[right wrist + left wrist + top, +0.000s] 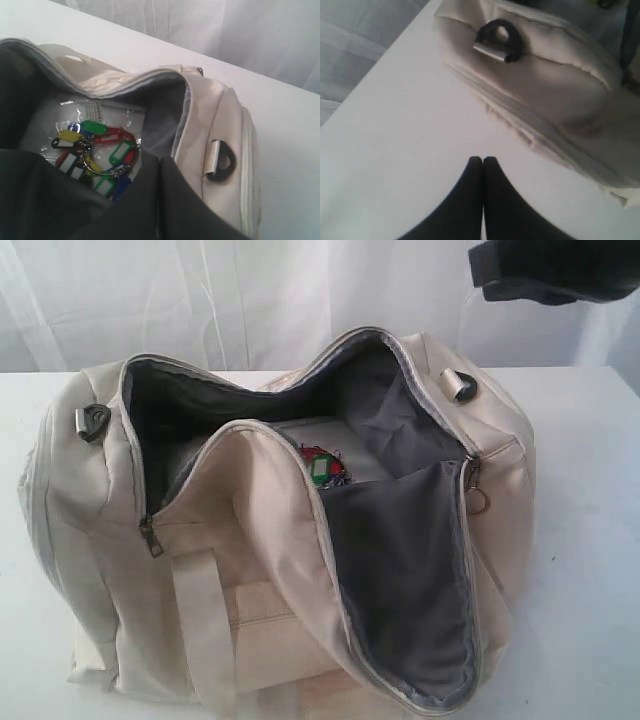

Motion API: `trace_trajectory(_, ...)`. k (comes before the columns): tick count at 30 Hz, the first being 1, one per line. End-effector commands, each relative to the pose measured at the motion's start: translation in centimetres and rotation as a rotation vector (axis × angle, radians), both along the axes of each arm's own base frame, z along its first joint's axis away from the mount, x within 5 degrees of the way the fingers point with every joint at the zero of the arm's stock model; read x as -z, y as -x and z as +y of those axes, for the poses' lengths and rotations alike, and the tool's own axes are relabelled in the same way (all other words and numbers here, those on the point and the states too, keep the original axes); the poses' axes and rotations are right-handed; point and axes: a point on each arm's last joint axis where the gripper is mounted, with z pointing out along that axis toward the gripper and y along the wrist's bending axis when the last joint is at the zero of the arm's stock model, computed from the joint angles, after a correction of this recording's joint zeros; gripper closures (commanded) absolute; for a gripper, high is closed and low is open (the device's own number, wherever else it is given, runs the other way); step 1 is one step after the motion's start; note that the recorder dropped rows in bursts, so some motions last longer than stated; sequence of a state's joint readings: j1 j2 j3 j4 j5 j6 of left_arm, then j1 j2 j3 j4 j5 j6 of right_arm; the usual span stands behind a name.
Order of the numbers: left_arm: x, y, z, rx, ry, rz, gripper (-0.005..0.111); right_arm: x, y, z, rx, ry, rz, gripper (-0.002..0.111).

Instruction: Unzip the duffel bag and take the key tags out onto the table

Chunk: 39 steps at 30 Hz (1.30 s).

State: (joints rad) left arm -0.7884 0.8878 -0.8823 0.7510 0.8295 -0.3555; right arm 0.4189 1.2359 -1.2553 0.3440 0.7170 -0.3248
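The duffel bag's front flap (pixel 272 485) stands folded across the key tags, so next my left gripper takes the flap's rim (pixel 245 425) and pulls it clear before I reach in.
The cream duffel bag (pixel 250 580) lies unzipped on the white table (pixel 590 540), its mouth gaping and the dark grey lining showing. The key tags (pixel 325 468) rest inside on a clear plastic packet, a bunch of green, red, yellow and blue tags (pixel 97 150) on metal rings. My right gripper (pixel 159 157) is shut with nothing in it and hovers high above the bag's right end. A dark part of the right arm (pixel 555 270) shows at the top right. My left gripper (pixel 482 160) is shut and empty over bare table, a short way from the bag's end (pixel 545 85).
A black D-ring (pixel 497 40) sits on the bag's left end and another D-ring (pixel 222 162) on its right end. The metal ring zipper pull (pixel 478 500) hangs at the right of the opening. A white curtain (pixel 250 290) hangs behind the table.
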Motion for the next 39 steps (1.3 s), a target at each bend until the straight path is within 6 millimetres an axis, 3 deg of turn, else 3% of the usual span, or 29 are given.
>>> trace_trajectory(1,-1.2,-0.9,-1.4,0.042,0.054,0.104,0.107,-0.1,-1.1,2.1,-0.065,-0.022,0.039,0.108)
trace_trajectory(6,-0.6,0.3,-2.2,0.202,0.138,0.285,0.107,3.0,-3.5,6.2,-0.189,0.022,0.105,0.108)
trace_trajectory(10,-1.3,0.9,-1.2,0.210,0.100,0.223,0.107,6.6,-5.2,9.7,-0.257,0.079,0.179,0.108)
trace_trajectory(12,-1.7,1.0,-0.8,0.203,0.083,0.180,0.107,8.4,-5.6,11.1,-0.293,0.112,0.230,0.108)
trace_trajectory(16,-2.0,1.3,-0.3,0.212,0.087,0.117,0.107,11.3,-4.5,13.9,-0.454,0.176,0.359,0.108)
trace_trajectory(20,-0.8,1.5,-0.1,0.228,0.088,0.085,0.107,11.9,-2.2,15.3,-0.683,0.222,0.442,0.108)
trace_trajectory(24,1.1,1.5,-0.4,0.260,0.121,0.044,0.107,11.9,-0.4,15.2,-0.869,0.254,0.512,0.108)
trace_trajectory(30,3.8,1.4,-0.9,0.314,0.146,0.004,0.107,11.7,-0.2,15.3,-0.892,0.231,0.522,0.108)
trace_trajectory(39,6.0,1.4,-1.9,0.369,0.272,-0.066,0.107,11.6,1.1,16.9,-0.966,0.142,0.530,0.108)
